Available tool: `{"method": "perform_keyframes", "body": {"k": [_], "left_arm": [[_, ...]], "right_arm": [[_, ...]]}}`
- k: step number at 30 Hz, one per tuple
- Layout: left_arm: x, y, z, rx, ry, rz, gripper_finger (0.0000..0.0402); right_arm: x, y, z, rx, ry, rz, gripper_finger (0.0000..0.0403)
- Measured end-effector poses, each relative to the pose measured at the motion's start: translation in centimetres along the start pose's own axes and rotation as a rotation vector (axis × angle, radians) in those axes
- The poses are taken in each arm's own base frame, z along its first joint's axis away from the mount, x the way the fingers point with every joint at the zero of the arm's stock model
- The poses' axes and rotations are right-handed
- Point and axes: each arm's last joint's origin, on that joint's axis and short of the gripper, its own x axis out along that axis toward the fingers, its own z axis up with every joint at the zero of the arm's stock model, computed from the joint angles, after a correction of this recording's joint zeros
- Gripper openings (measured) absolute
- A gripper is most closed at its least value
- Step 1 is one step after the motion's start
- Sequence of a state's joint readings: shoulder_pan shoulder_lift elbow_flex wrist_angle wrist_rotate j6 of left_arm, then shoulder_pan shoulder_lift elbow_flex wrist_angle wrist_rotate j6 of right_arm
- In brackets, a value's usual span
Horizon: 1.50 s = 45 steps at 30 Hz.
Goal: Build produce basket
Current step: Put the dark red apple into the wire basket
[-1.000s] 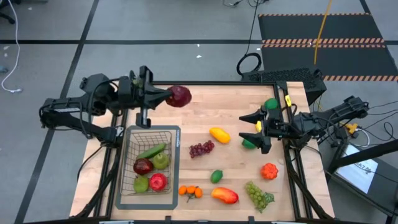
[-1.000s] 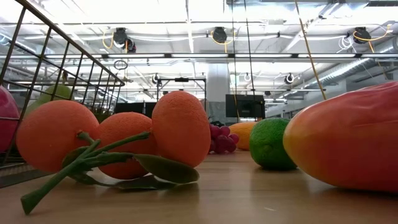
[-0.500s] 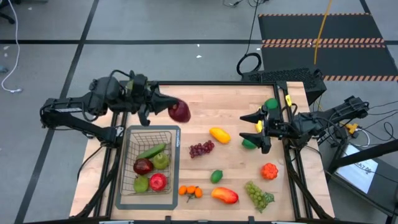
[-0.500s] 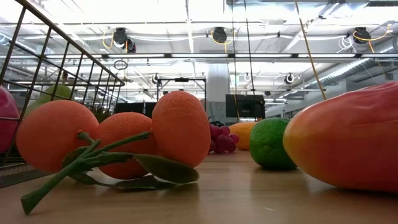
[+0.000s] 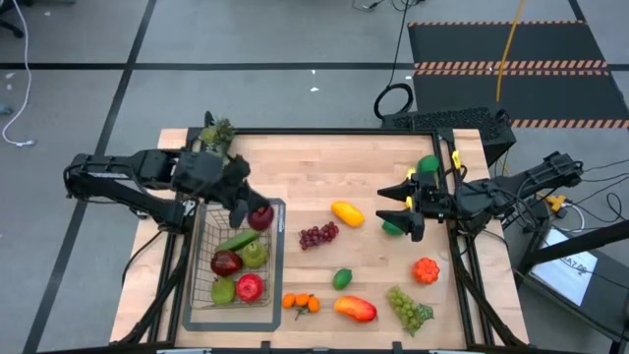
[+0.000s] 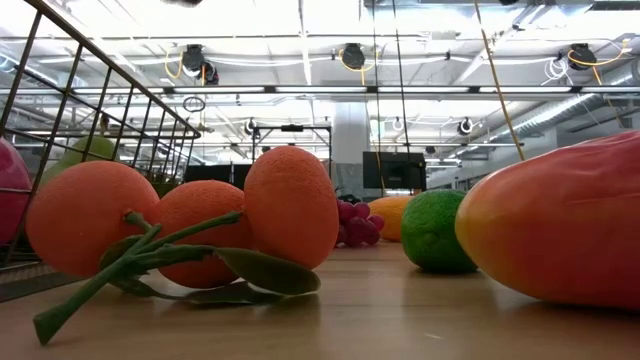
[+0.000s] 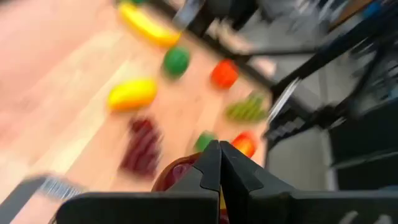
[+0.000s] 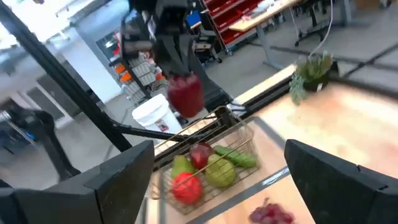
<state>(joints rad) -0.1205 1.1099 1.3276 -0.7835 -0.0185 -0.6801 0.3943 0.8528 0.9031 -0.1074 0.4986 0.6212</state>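
The dark red apple (image 5: 259, 218) is clear above the basket and space is open beside the cucumber (image 5: 215, 229), so the robot's left gripper should carry on going into that space and let go there.
My left gripper (image 5: 253, 210) is shut on a dark red apple (image 5: 261, 218) just above the far right corner of the grey wire basket (image 5: 272, 258). The basket holds a cucumber (image 5: 239, 239), two red apples (image 5: 250, 286), a green pear (image 5: 255, 255) and another green fruit. In the right wrist view the held apple (image 8: 185, 93) hangs over the basket (image 8: 244, 132). My right gripper (image 5: 391, 202) is open and empty at the table's right, near a green fruit (image 5: 393, 227). My left gripper pinches the apple's upper part (image 8: 180, 79) between its two fingers, which come from above and point down. The apple hangs below the fingers, clear of the basket. In the left wrist view the fingers hide most of the apple (image 7: 169, 178).
Loose on the table lie a yellow mango (image 5: 347, 212), purple grapes (image 5: 317, 235), a lime (image 5: 342, 278), oranges (image 5: 301, 303), a red-orange mango (image 5: 356, 309), green grapes (image 5: 409, 309) and an orange fruit (image 5: 425, 269). A potted sprig (image 5: 216, 133) stands at the far left corner.
My left gripper has carried the apple from the table's far edge toward the near edge and down, tipping its fingers downward, to just above the basket's far right corner. It has stayed shut on the apple.
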Motion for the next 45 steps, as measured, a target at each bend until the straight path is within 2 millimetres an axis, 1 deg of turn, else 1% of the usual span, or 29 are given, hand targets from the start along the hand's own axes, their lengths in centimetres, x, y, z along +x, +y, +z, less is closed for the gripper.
{"method": "perform_keyframes", "body": {"k": [4,10,16,23,31,35,38,41,45], "left_arm": [[0.2,1.3,-2.0,-0.011,0.133,0.099,0.0000],[0.7,3.2,-4.8,-0.010,0.245,0.176,0.0001],[2.0,5.3,-8.2,0.012,0.350,0.244,0.0002],[3.3,6.8,-11.6,0.023,0.473,0.285,0.0002],[4.2,8.3,-13.6,0.037,0.517,0.368,0.0010],[4.6,9.2,-14.6,0.027,0.547,0.405,0.0003],[4.9,9.8,-15.2,0.000,0.552,0.433,0.0006],[5.0,10.1,-15.5,-0.021,0.549,0.461,0.0030],[5.1,10.1,-15.4,-0.052,0.514,0.477,0.0090]], "right_arm": [[0.2,0.4,-0.5,0.187,0.035,0.035,0.0357],[1.2,1.6,-1.7,0.362,0.091,0.079,0.0357],[3.2,2.7,-3.1,0.417,0.085,0.097,0.0357],[5.7,3.2,-4.9,0.518,0.075,0.076,0.0357],[7.6,3.8,-6.3,0.563,0.050,0.108,0.0357],[8.1,3.8,-6.7,0.580,0.052,0.107,0.0357],[8.1,3.8,-6.8,0.581,0.050,0.109,0.0357],[8.2,3.8,-6.7,0.544,0.047,0.108,0.0357],[8.5,3.4,-6.4,0.495,0.053,0.116,0.0357]]}}
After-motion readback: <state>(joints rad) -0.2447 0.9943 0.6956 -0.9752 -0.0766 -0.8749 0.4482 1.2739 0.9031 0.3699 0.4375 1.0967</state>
